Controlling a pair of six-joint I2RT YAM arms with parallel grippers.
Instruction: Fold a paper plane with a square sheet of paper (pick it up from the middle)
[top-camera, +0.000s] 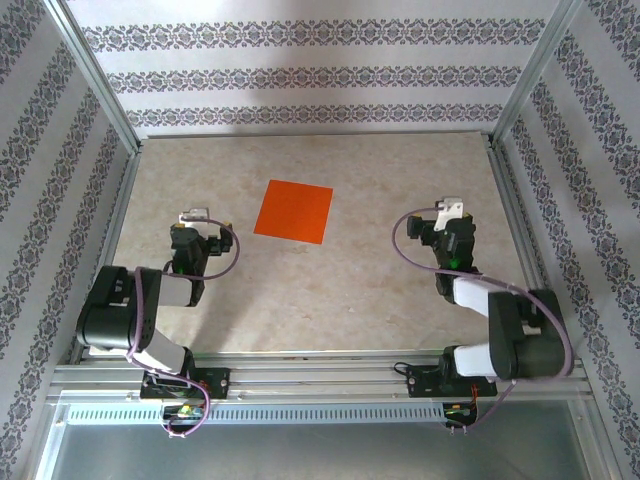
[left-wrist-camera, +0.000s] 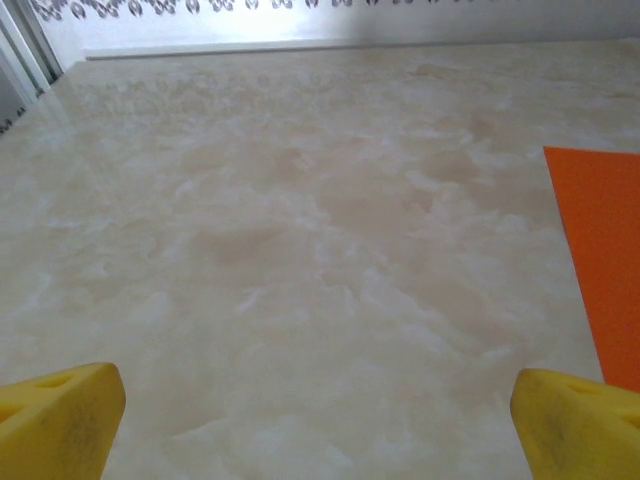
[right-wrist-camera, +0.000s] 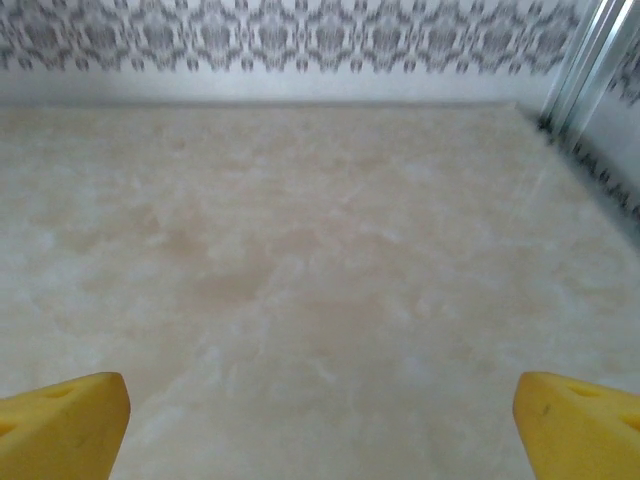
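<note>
The square sheet of paper (top-camera: 289, 230) lies flat and far from the near rail. So my left gripper should press on it and pull it closer before it pinches up its middle (top-camera: 294, 211).
The square sheet of paper (top-camera: 293, 211) lies flat and unfolded on the table, bright orange-red, a little left of the middle. Its left edge also enters the left wrist view as the square sheet of paper (left-wrist-camera: 605, 260) at the right side. My left gripper (top-camera: 195, 217) sits to the left of the sheet, apart from it, open, with yellow fingertips (left-wrist-camera: 60, 415) wide apart over bare table. My right gripper (top-camera: 451, 211) rests well to the right of the sheet, open too, its yellow fingertips (right-wrist-camera: 575, 420) spread with nothing between them.
The marbled beige table (top-camera: 370, 170) is bounded by patterned walls and aluminium frame posts (top-camera: 520, 95) at the back corners. A metal rail (top-camera: 320, 375) runs along the near edge by the arm bases.
</note>
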